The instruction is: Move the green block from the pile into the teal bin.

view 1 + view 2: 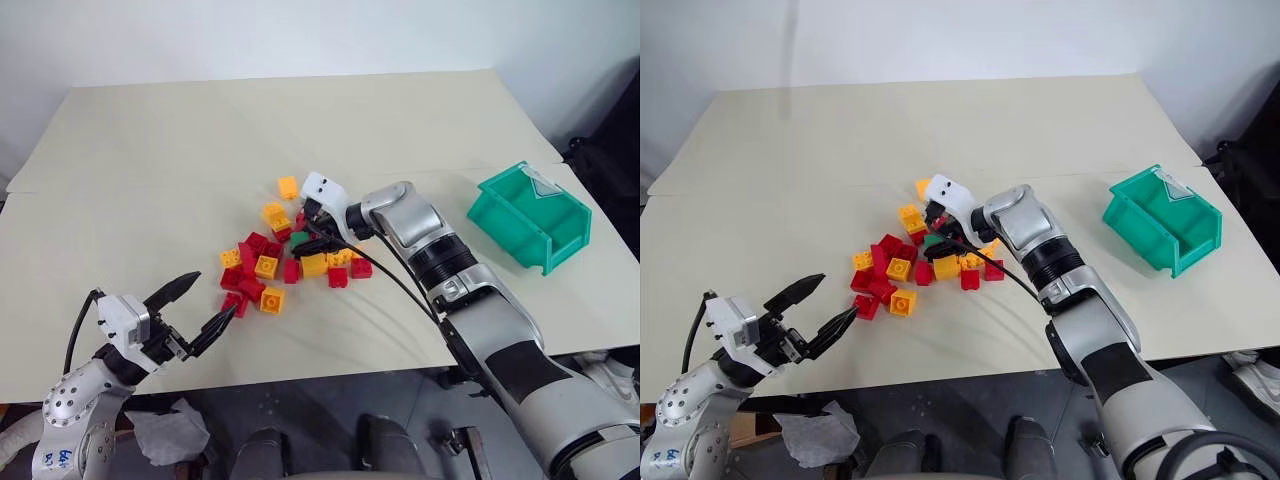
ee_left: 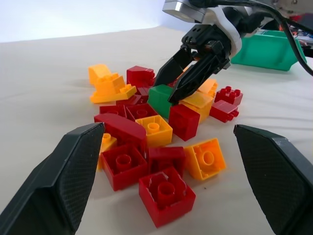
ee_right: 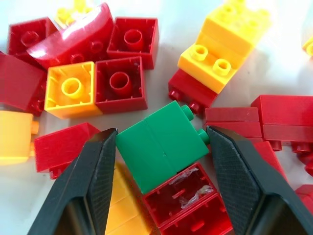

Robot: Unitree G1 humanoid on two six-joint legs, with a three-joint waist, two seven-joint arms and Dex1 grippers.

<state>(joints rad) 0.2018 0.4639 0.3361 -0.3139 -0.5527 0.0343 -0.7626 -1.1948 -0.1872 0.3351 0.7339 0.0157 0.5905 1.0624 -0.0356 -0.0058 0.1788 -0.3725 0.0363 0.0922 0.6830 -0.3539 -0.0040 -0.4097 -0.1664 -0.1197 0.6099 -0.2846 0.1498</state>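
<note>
My right gripper is holding the green block (image 1: 299, 239) from both sides with its fingers, so I keep this grip and carry the block until it gets to the teal bin's empty inside (image 1: 528, 216).
The green block (image 3: 161, 142) lies in the middle of the pile (image 1: 262, 268) of red and yellow-orange bricks, resting on a red one. My right gripper (image 3: 161, 133) reaches in from the right, pointing down and leftward, with one finger against each side of the green block; the block still sits among the bricks. The same grip shows in the left wrist view, on the green block (image 2: 159, 99). My left gripper (image 1: 212, 298) hovers open by the table's near edge, just short of the pile. The teal bin (image 1: 545, 235) stands at the right of the table, its inside empty.
Red and yellow-orange bricks crowd tightly around the green one. A single yellow-orange brick (image 1: 288, 187) lies apart behind the pile. Bare tabletop (image 1: 430, 130) stretches between pile and bin. The right arm's black cable (image 1: 395, 280) hangs over the table.
</note>
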